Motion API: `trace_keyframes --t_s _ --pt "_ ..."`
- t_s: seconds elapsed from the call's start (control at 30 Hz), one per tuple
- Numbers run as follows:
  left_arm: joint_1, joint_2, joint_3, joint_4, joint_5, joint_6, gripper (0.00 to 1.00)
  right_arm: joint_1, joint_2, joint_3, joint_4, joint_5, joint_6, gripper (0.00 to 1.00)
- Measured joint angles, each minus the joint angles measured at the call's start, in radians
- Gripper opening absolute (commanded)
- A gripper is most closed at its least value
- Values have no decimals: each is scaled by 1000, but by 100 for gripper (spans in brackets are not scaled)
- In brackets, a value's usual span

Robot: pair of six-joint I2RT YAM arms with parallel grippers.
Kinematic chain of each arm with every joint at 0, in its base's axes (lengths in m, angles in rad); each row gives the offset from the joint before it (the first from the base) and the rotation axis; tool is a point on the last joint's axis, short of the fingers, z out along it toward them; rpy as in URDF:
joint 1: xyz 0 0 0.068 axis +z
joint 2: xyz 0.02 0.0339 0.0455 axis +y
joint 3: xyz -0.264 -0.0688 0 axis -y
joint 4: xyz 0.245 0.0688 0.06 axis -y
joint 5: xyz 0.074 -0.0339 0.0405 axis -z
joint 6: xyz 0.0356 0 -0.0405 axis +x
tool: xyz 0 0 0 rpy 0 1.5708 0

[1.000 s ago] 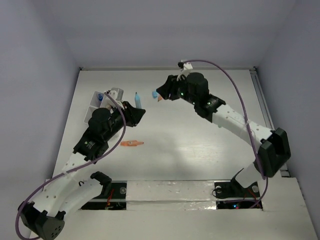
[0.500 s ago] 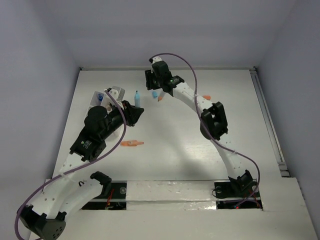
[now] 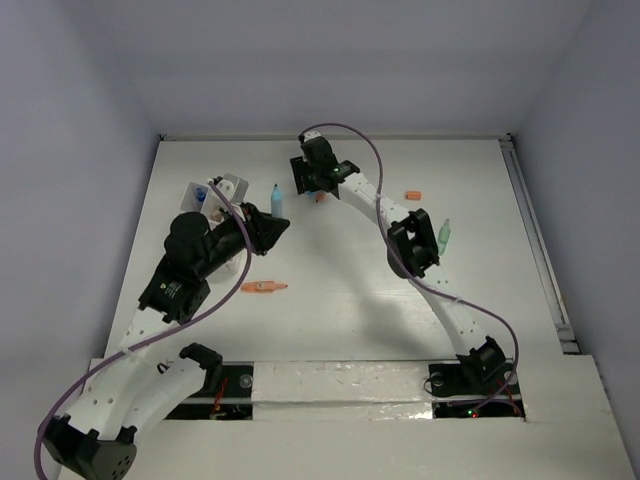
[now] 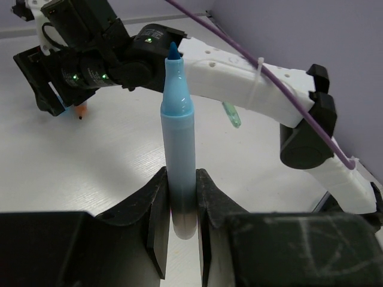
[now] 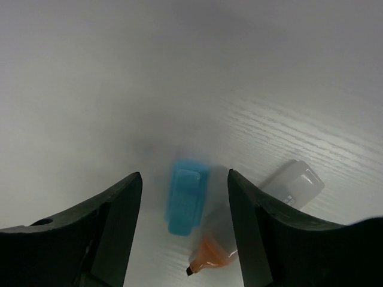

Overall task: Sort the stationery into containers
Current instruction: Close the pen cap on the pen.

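Observation:
I have the light blue marker with its tip uncapped [image 3: 276, 187] in my left gripper. My right gripper should press the blue cap [image 5: 186, 200] onto the marker's tip before sorting it.
My left gripper [image 3: 266, 226] [image 4: 178, 197] is shut on the lower end of a light blue marker pen [image 4: 178, 119], held upright above the table; the pen also shows in the top view [image 3: 276, 198]. My right gripper [image 3: 306, 183] [image 5: 184, 182] is open and low over the table at the far middle. A small blue cap [image 5: 187, 196] lies between its fingers, untouched. An uncapped orange-tipped marker [image 5: 210, 254] with a pale body lies just right of the cap; its tip shows in the top view [image 3: 320, 197]. The white divided box [image 3: 215, 193] stands left of the left gripper.
An orange pen [image 3: 264, 287] lies mid-table near the left arm. An orange cap [image 3: 412, 195] and a green pen [image 3: 443, 236] lie to the right, by the right arm's elbow. The right arm [image 4: 251, 89] stretches across the far side of the left wrist view.
My right arm has stretched out, and its gripper has moved left and come down around the blue cap. My left gripper still holds the blue pen, almost unmoved.

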Motion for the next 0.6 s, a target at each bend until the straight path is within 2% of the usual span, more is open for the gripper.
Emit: trace_keyframes --t_s 0.47,0.6 --pt "0 -97 0 39 70 -32 0 -14 34 41 -51 5 37 33" --pt "0 -95 -5 45 71 -35 0 -15 34 41 -52 -2 46 18"
